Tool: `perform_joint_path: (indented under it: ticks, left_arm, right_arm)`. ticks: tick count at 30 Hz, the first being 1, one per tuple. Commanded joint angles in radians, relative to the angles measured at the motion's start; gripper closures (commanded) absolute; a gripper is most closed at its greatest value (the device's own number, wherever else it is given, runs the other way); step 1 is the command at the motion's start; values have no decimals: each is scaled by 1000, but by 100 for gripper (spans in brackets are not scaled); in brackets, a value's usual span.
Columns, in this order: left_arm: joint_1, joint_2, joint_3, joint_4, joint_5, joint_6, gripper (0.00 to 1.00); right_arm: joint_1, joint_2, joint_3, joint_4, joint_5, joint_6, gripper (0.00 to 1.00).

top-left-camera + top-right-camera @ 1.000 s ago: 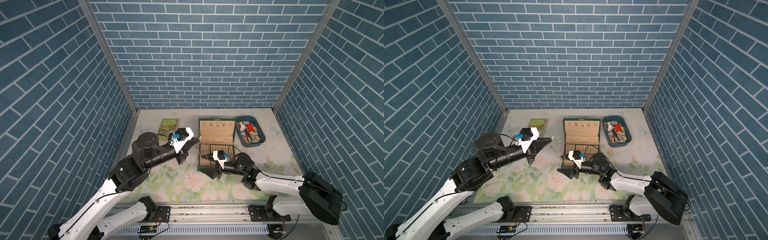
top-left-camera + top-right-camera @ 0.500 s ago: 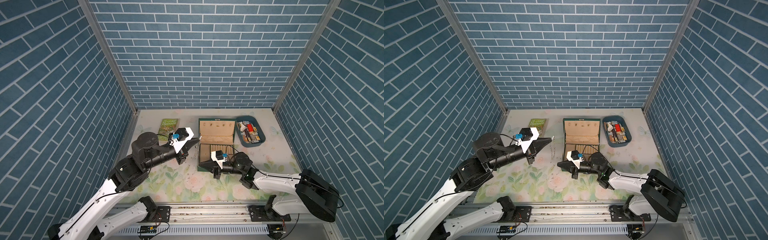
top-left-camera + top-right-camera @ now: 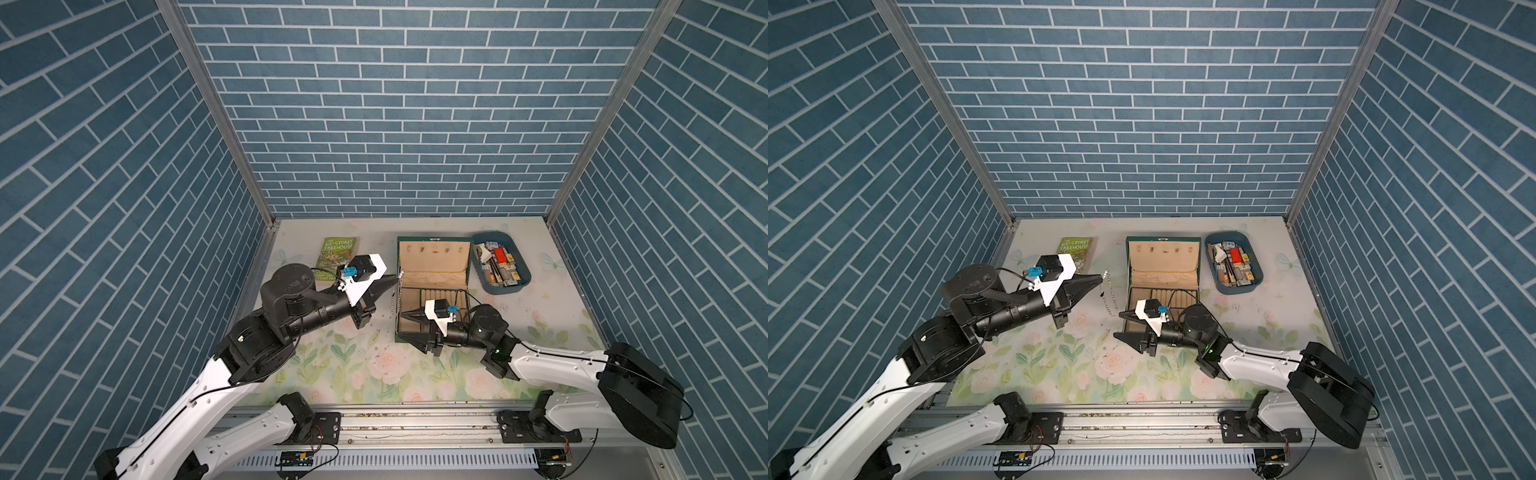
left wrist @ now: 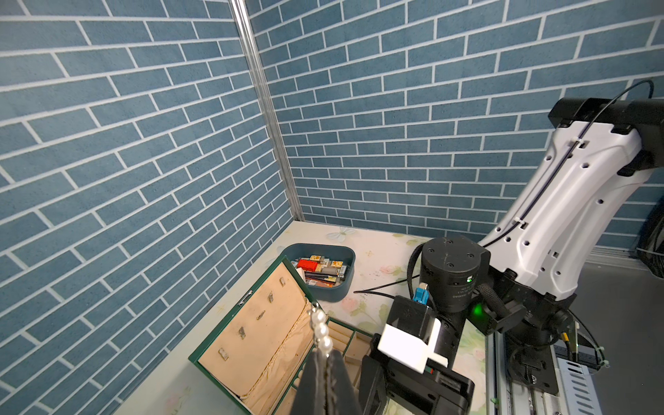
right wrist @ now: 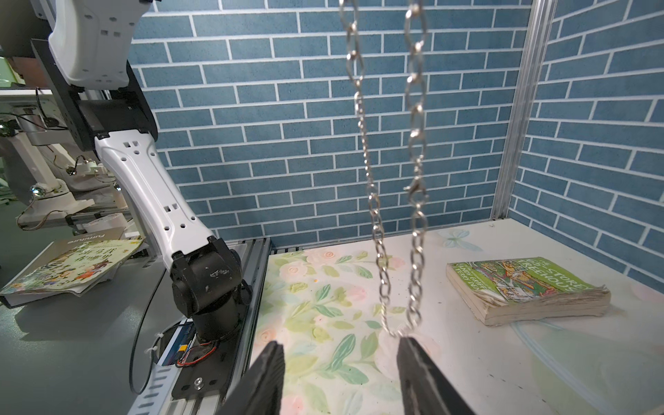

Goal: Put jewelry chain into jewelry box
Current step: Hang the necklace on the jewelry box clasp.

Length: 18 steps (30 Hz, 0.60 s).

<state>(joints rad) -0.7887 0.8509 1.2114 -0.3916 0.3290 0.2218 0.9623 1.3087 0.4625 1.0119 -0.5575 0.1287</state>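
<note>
I should centre my right gripper's fingers around the jewelry chain's lowest links (image 5: 399, 332), hanging at one finger's end, then pinch and guide the chain over the jewelry box (image 3: 1141, 299).
The jewelry chain (image 3: 399, 297) is a thin silvery link chain hanging as a loop from my left gripper (image 3: 398, 277), which is shut on its top. That is just left of the open dark green jewelry box (image 3: 432, 266). In the left wrist view a few pale beads (image 4: 321, 328) stick out past the shut left gripper (image 4: 325, 355). My right gripper (image 3: 408, 327) stands open at the box's front left corner. In the right wrist view the loop's lowest links (image 5: 397, 330) hang just beyond one fingertip (image 5: 407, 345), and nothing lies between the jaws of the right gripper (image 5: 339, 346).
A blue oval tray (image 3: 528, 279) of small items sits right of the box. A green paperback book (image 3: 337, 257) lies at the back left, behind the left gripper. The floral mat (image 3: 365, 365) covers the table in front of both arms.
The right gripper has closed and reopened and edged left toward the chain's lower end. The left arm has stayed in place, and the hanging chain has swung, its lower end coming away from the right gripper.
</note>
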Motion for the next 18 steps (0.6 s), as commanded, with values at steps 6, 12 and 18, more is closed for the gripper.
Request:
perform_joint_path:
  ticks: [6,12,18]
  left_arm:
    - [-3,-6,25,10,15,9,100]
    - [-4,-3,21,15,15,11,100]
    - [-4,-4,17,18,15,10,100]
  right_arm:
    - [10,10,25,3,7,-15,44]
    - [18,22,40,3,-16,-14,47]
    - [19,14,40,17,-36,-2,99]
